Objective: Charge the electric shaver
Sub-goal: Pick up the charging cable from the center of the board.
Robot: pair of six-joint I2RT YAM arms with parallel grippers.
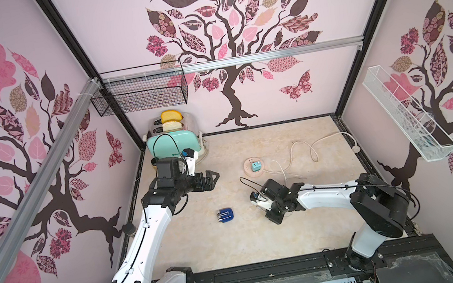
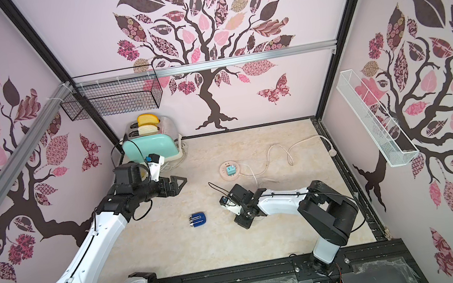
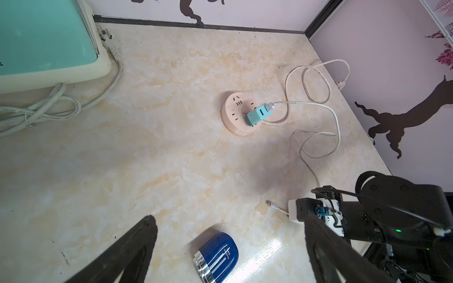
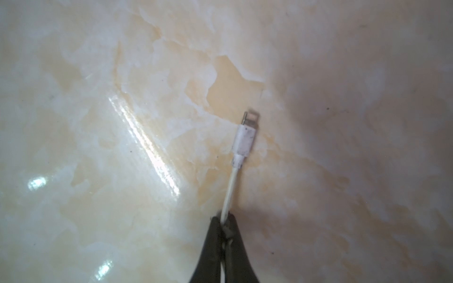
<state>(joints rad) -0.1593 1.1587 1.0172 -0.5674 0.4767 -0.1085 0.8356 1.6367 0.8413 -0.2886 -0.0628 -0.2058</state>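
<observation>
The robot's right gripper is pinching the white cable (image 4: 229, 195) well behind the connector, so the left gripper should hold the connector (image 4: 244, 140) while the right gripper takes a new grip closer to it.
The electric shaver (image 1: 226, 216) (image 2: 198, 218), dark blue with a silver head, lies on its side on the marble table. In the left wrist view the shaver (image 3: 217, 257) rests between and below the wide-apart fingers of my left gripper (image 3: 230, 219), which is open and hovers above the table, touching nothing. My right gripper (image 4: 224, 218) is shut on a thin white charging cable just behind its connector (image 4: 246, 132) (image 3: 269, 203), which lies on the table right of the shaver. The cable runs to a teal plug adapter (image 3: 256, 115) in the round pink socket hub (image 3: 232, 105).
A teal toaster (image 1: 172, 144) with bread slices stands at the back left, its grey cord (image 3: 49, 105) coiled beside it. The hub's own cord (image 1: 311, 147) loops toward the right wall. A black wire basket (image 1: 141, 95) and a white wire shelf (image 1: 407, 115) hang on the walls.
</observation>
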